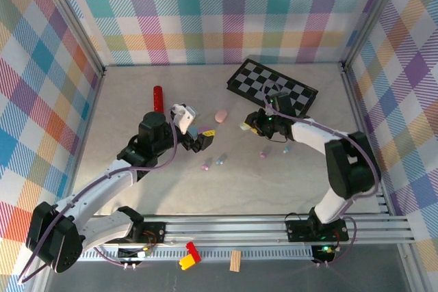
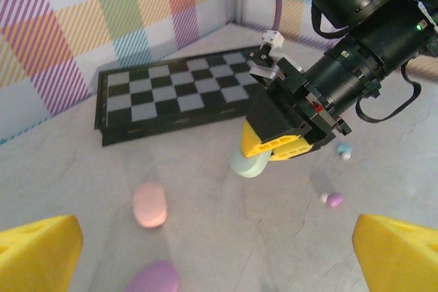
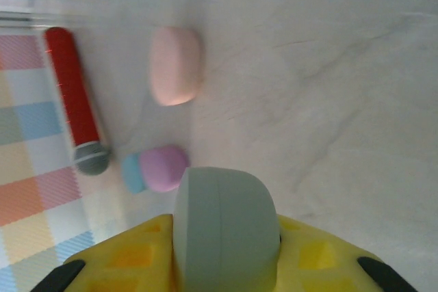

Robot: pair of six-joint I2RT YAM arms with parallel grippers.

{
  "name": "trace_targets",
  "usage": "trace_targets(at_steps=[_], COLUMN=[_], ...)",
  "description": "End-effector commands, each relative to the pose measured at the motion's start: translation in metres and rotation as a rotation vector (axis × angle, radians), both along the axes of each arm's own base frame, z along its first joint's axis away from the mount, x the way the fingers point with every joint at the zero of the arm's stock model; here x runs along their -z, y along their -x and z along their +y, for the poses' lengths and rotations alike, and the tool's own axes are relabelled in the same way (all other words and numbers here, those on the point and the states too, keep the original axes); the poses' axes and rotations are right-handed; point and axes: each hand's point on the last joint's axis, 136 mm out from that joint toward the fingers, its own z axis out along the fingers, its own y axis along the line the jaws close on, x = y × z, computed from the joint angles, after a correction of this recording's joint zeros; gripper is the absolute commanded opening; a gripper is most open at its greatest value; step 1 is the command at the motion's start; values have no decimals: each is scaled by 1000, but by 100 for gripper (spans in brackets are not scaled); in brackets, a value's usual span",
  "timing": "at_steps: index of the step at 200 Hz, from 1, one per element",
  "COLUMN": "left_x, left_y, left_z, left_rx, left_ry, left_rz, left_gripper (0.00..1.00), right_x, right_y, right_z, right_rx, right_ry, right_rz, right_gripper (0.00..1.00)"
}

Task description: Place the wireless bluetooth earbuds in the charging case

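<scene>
Next, I put down the mint case (image 1: 245,126), because it fills my right gripper, before my left gripper hands over the blue case (image 3: 133,173) that lies against the purple case.
My right gripper (image 1: 248,125) is shut on a mint charging case (image 3: 226,227), lid closed, held just above the table; it is seen head-on as the right gripper (image 2: 277,143) with the mint case (image 2: 250,163) under its yellow fingertips. My left gripper (image 2: 219,264) stands open, nothing between its yellow fingers (image 2: 34,251), over a purple case (image 2: 154,280). Earbuds lie loose on the table: a purple one (image 2: 332,200), a blue one (image 2: 343,150), and others nearer the arms (image 1: 205,166), (image 1: 220,161).
A pink case (image 1: 221,115) lies between the grippers. A blue case (image 3: 132,173) sits against the purple case (image 3: 163,167). A red cylinder (image 1: 157,97) lies at the back left. A chessboard (image 1: 274,87) lies behind the right gripper.
</scene>
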Motion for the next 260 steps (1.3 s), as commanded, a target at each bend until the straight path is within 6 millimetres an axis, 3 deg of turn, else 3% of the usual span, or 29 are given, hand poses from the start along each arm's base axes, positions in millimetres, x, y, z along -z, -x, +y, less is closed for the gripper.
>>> trace_targets(at_steps=[1, 32, 49, 101, 132, 180, 218, 260], left_x=[18, 25, 29, 62, 89, 132, 155, 184], left_y=[-5, -11, -14, -35, -51, -59, -74, -70], left_z=[10, 16, 16, 19, 19, 23, 51, 71], left_rx=[-26, -26, -4, 48, 95, 206, 139, 136], left_ry=[-141, -269, -338, -589, -708, -830, -877, -889], left_rz=[40, 53, 67, 112, 189, 361, 548, 698], left_gripper=[100, 100, 100, 100, 100, 100, 100, 100], right_x=[0, 26, 36, 39, 32, 4, -12, -26], right_y=[-24, -33, -34, -29, -20, 4, 27, 40], right_z=[5, 6, 4, -17, -36, -54, -66, -78], right_rx=[-7, 10, 22, 63, 94, 81, 79, 99], right_ry=[12, 33, 39, 81, 125, 189, 216, 254], right_rz=[-47, 9, 34, 40, 23, -54, -81, -113], right_gripper=[16, 17, 23, 42, 54, 68, 69, 69])
